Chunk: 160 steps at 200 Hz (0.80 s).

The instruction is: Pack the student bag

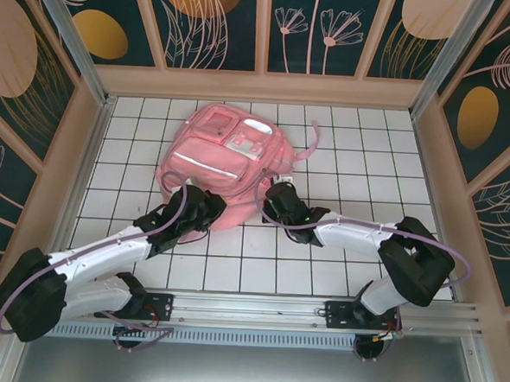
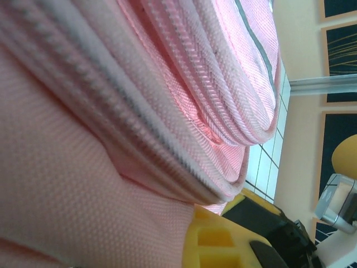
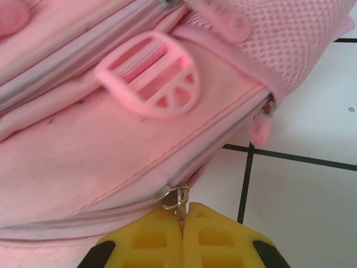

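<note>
I keep pulling the zipper pull with my right gripper until it meets the slider [image 3: 269, 106] by the mesh pocket, as the zipper's open gap [image 3: 218, 142] runs straight ahead of my fingers.
The student bag [image 1: 227, 150] is a big pink backpack lying flat on the white tiled table [image 1: 320, 256], front pockets up. My left gripper [image 1: 202, 207] is at its near left edge. In the left wrist view pink fabric [image 2: 83, 184] folds over one yellow finger [image 2: 220, 240] and hides the other, so the gripper is shut on the fabric. My right gripper [image 1: 276, 199] is at the bag's near right corner. Its yellow fingers [image 3: 150, 240] are pressed together on the zipper pull [image 3: 182, 212], just below the metal slider [image 3: 174, 196].
A pink strap [image 1: 310, 147] trails off the bag's right side. A pink buckle [image 3: 150, 81] and a second pink zipper tab [image 3: 259, 131] lie near the right gripper. Patterned walls enclose the table and a metal rail [image 1: 256, 308] runs along the near edge.
</note>
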Motion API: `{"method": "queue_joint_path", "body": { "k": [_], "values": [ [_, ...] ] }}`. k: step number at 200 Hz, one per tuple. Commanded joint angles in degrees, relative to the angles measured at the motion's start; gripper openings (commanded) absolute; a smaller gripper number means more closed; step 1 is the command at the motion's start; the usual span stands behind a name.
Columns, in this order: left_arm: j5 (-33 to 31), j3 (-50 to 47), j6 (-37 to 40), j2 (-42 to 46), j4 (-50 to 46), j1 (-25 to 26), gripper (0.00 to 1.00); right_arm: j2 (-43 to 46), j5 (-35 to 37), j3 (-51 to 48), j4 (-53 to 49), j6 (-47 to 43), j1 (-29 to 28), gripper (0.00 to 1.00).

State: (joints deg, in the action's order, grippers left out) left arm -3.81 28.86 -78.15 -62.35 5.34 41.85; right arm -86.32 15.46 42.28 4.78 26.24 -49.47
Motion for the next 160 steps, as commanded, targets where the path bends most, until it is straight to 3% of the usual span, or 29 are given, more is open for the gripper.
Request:
{"method": "queue_joint_path", "body": {
  "k": [1, 113, 160],
  "values": [
    [-5.5, -2.02, 1.3, 3.78, -2.88, -1.54, 0.0, -1.23, 4.35, 0.04, -2.52, -0.83, 3.76, 0.0],
    [-5.39, -3.03, 3.04, 8.01, -3.45, -2.47, 0.0, -8.66, 2.01, 3.95, -4.26, 0.4, 15.0, 0.0],
    [4.45, -0.1, 4.89, 0.06, 8.11, -1.29, 0.0, -9.82, 3.51, 6.33, -4.81, -1.4, 16.69, 0.0]
  ]
}}
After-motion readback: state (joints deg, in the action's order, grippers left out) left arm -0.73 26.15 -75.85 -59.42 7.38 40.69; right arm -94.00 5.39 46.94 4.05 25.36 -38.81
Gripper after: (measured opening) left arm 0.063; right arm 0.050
